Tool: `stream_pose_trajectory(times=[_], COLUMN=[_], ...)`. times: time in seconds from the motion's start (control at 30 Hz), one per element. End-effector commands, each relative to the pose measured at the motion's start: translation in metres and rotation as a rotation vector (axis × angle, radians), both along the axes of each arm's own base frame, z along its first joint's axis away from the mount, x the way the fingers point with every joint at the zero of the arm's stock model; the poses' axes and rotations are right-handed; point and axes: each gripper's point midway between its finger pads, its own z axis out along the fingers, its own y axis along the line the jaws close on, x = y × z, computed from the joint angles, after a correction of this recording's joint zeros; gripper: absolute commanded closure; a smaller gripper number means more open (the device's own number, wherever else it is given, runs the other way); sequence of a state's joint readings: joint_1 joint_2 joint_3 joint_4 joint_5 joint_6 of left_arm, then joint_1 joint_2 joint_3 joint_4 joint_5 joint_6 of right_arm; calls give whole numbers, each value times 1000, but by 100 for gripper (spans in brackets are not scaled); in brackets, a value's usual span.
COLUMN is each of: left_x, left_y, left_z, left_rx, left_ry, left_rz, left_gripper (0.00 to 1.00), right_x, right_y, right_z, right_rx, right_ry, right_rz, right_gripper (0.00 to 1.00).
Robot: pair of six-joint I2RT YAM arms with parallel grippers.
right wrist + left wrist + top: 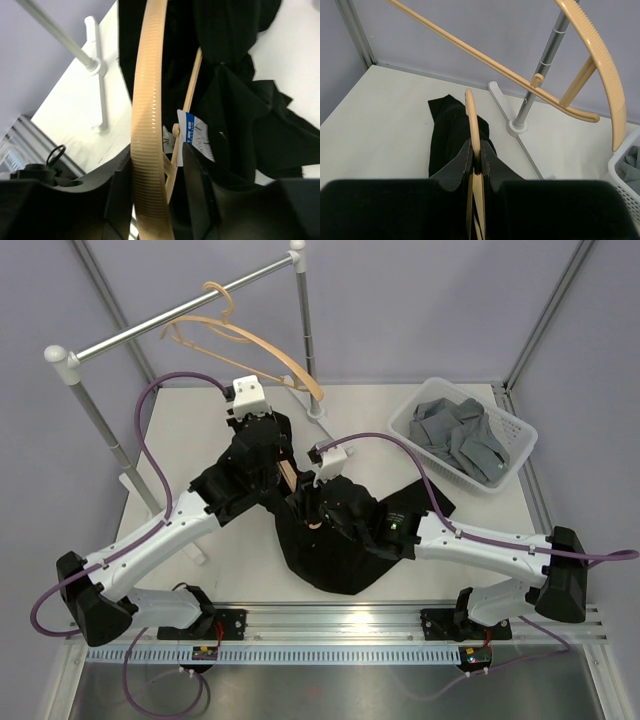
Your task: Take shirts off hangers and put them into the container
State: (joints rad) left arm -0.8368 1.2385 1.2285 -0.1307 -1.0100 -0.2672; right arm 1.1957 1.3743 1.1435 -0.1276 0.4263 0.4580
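Observation:
My left gripper should leave the hook and take hold of the cloth [451, 125] while my right gripper draws the hanger out, because the hanger is still in the black shirt [193, 82].
The black shirt [335, 555] lies crumpled on the table's middle, with one tan hanger [288, 475] still in it. My left gripper [268, 452] is shut on that hanger's thin hook [472, 117], and black cloth [447, 135] hangs beyond the left gripper [476, 156]. My right gripper [156, 159] straddles the hanger's wide ribbed arm [147, 100]. Its left finger lies against the arm and a gap shows on the right side, by the shirt's label [192, 132]. The grey shirt [462, 435] lies in the white container [527, 430]. A second hanger [260, 345] hangs bare on the rail.
The grey metal rail [190, 308] crosses the back left on two poles. Its right pole and foot [545, 65] stand close behind my left gripper. The bare hanger [602, 60] hangs just above and ahead of that gripper. The container's corner [625, 175] shows at the right.

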Motion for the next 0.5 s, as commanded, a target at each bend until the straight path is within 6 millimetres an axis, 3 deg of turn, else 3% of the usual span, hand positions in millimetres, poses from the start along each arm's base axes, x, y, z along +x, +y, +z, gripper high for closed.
stream_pose_trajectory(times=[0.0, 0.2, 0.3, 0.37, 0.43, 0.47], left_x=[-6, -16, -20, -27, -31, -36], left_y=[8, 4, 3, 6, 5, 8], left_z=[24, 23, 20, 23, 22, 26], left_rx=[-108, -117, -118, -122, -116, -124], left_ry=[-83, -84, -76, -76, -67, -76], left_rz=[17, -63, -104, -127, -158, -169], left_gripper=[100, 100, 100, 91, 84, 69], right_x=[18, 25, 27, 27, 26, 25], right_y=[-27, -47, -56, -63, -66, -69], right_z=[26, 29, 36, 39, 40, 44], right_rx=[24, -25, -41, -54, -67, -60], right_ry=[-81, -127, -164, -187, -205, -214], right_rz=[-137, -197, -212, -215, -210, -206], right_gripper=[55, 74, 94, 100, 100, 100])
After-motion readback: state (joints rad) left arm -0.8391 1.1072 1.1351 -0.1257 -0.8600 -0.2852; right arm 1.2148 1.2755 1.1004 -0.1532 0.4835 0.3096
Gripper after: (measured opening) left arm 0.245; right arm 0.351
